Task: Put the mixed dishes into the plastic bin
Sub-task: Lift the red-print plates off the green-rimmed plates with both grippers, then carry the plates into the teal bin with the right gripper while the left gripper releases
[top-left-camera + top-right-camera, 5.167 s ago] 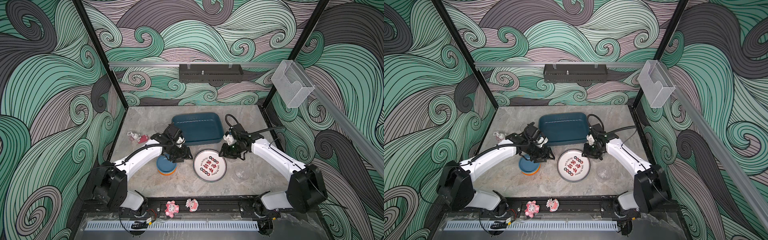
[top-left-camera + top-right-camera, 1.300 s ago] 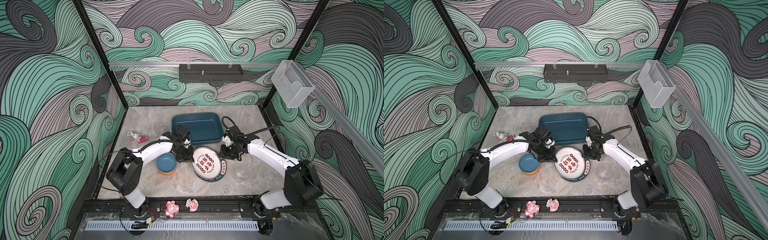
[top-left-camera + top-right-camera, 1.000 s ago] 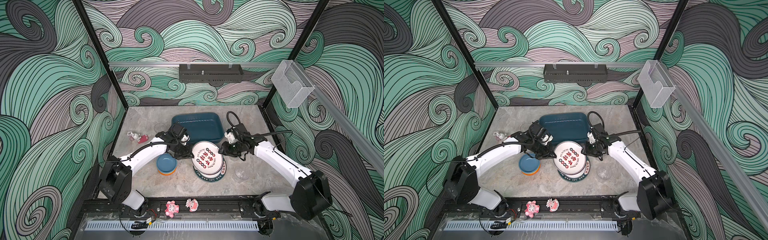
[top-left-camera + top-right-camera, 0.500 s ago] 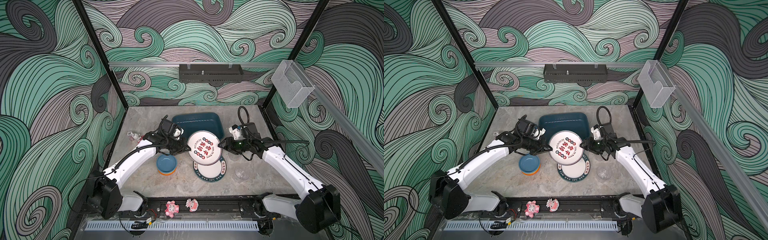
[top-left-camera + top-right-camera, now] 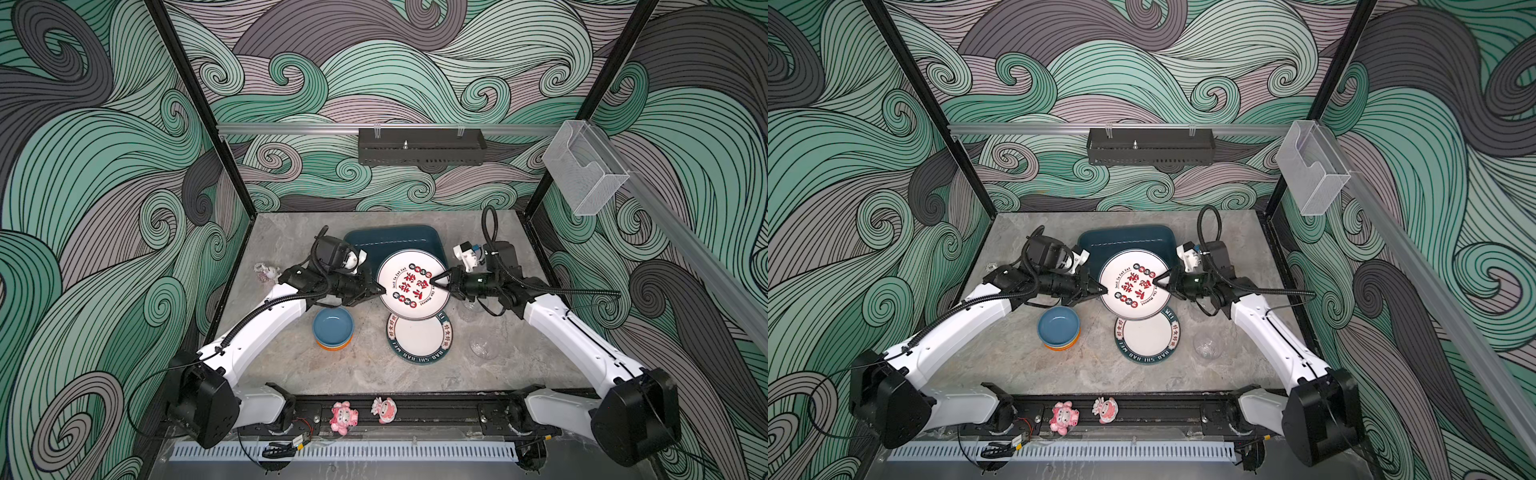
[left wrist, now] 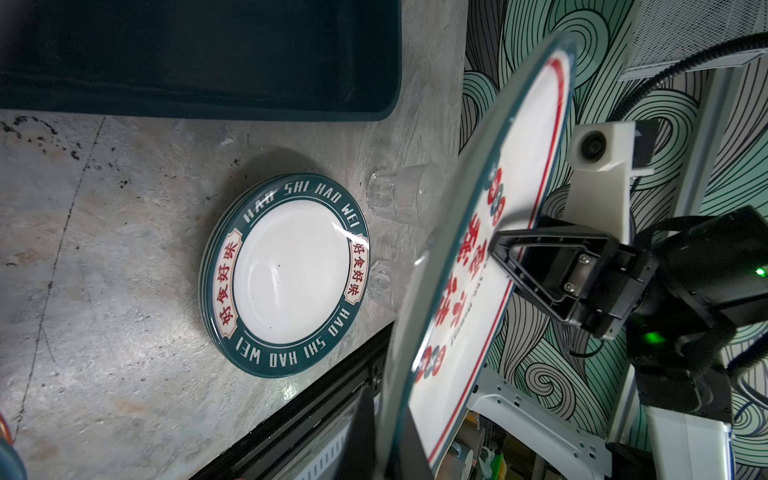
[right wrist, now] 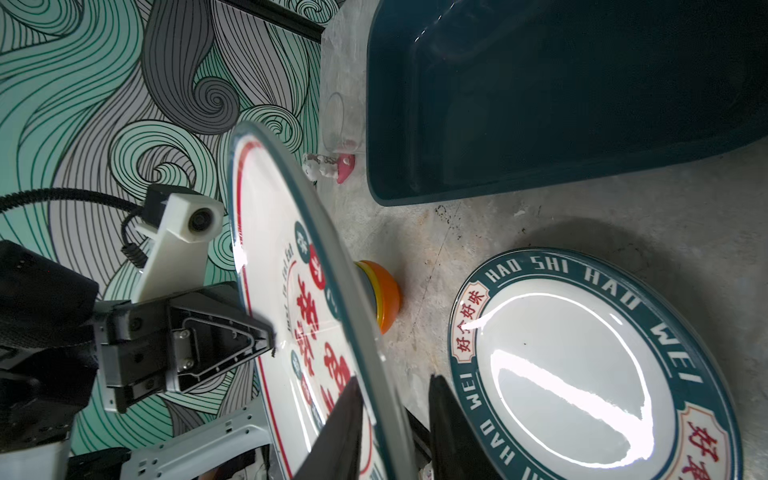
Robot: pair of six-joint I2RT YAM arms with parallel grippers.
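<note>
My right gripper should close and carry the white plate into the bin (image 5: 384, 242), because my left gripper is holding the plate and my right gripper is straddling the opposite rim (image 5: 447, 293).
A white plate with red-black lettering (image 5: 411, 284) (image 5: 1133, 286) hangs tilted in the air over the near edge of the dark teal plastic bin (image 5: 390, 239) (image 7: 561, 83). My left gripper (image 5: 380, 289) (image 6: 388, 449) is shut on its left rim. My right gripper (image 5: 434, 282) (image 7: 395, 432) straddles the right rim, open: one finger lies on the plate's face, the other stands off its underside. A second plate (image 5: 417, 338) (image 6: 291, 274) with a teal rim lies on the table below. Stacked bowls (image 5: 333, 326), blue on top, sit to its left. Two clear glasses (image 6: 399, 195) (image 5: 483, 349) stand to its right.
Another glass (image 7: 336, 120) and a pink figurine (image 5: 266, 272) stand left of the bin. Two pink figurines (image 5: 344, 417) sit on the front rail. A black shelf (image 5: 422, 145) hangs on the back wall, and a mesh box (image 5: 582, 174) on the right rail.
Over the last second the lettered plate rose off the second plate and moved back toward the bin, carried between both arms. The right gripper's jaws have opened around its rim.
</note>
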